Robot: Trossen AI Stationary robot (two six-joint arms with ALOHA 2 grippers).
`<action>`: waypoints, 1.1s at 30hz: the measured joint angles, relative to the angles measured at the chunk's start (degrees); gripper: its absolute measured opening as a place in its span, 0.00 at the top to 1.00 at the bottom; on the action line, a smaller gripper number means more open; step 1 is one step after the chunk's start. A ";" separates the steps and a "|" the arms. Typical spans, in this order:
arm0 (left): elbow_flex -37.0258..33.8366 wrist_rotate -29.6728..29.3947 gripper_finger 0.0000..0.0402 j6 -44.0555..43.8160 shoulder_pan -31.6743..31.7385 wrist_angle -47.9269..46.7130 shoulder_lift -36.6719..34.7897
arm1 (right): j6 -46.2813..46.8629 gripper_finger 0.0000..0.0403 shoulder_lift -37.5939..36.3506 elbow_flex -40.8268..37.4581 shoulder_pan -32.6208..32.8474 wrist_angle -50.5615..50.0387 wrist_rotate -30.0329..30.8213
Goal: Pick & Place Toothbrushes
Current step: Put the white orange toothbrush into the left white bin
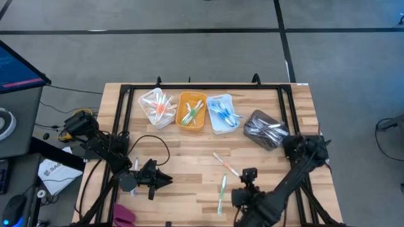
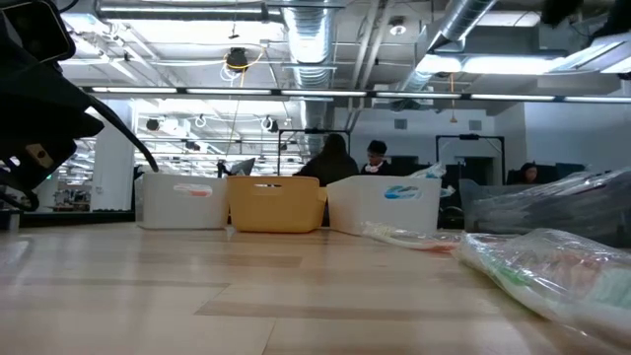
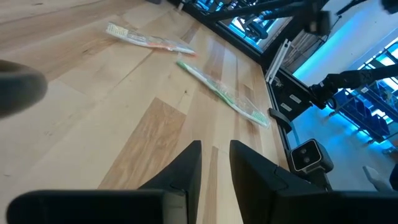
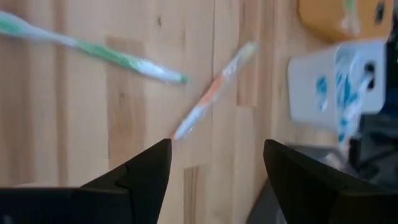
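Observation:
The orange toothbrush [image 1: 226, 164] is clear of the green toothbrush, and its near end [image 1: 236, 173] faces my open fingers. My right gripper should keep going down and close there.
Three loose toothbrushes lie flat on the wooden table: an orange one [image 1: 225, 162] [image 4: 208, 96], a green one [image 1: 222, 192] [image 4: 93, 50] and a pale blue-white one. My right gripper [image 1: 247, 180] [image 4: 216, 155] hovers open just right of the orange brush's near end, slanting down toward the table's left. Nothing is between its fingers. My left gripper [image 1: 167, 181] [image 3: 214, 165] rests low over the table at the near left and points right. A narrow empty gap shows between its fingers. Three bins at the back hold more brushes: white [image 1: 156, 106], orange [image 1: 192, 111], white [image 1: 222, 113].
A dark tray covered in crinkled clear plastic [image 1: 265, 129] sits right of the bins. A black frame [image 1: 208, 87] runs along the far edge, and a black cable loop [image 1: 151, 146] lies near the left arm. People sit in the room behind [image 2: 335, 158].

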 joint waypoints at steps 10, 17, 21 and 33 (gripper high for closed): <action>0.00 -0.17 0.81 0.09 0.00 -0.04 0.00 | 1.13 0.38 -2.47 -9.41 -7.80 9.65 -3.73; 0.00 -0.13 0.81 0.16 0.00 -0.07 0.00 | -8.26 0.38 -9.78 -21.40 -12.50 30.82 -10.22; 0.00 -0.11 0.81 0.18 0.00 -0.09 0.00 | -4.76 0.38 -11.87 -27.17 -14.99 33.89 -11.28; 0.00 0.04 0.81 0.20 0.00 -0.13 0.00 | -3.90 0.38 -12.07 -39.56 -19.39 43.17 -15.59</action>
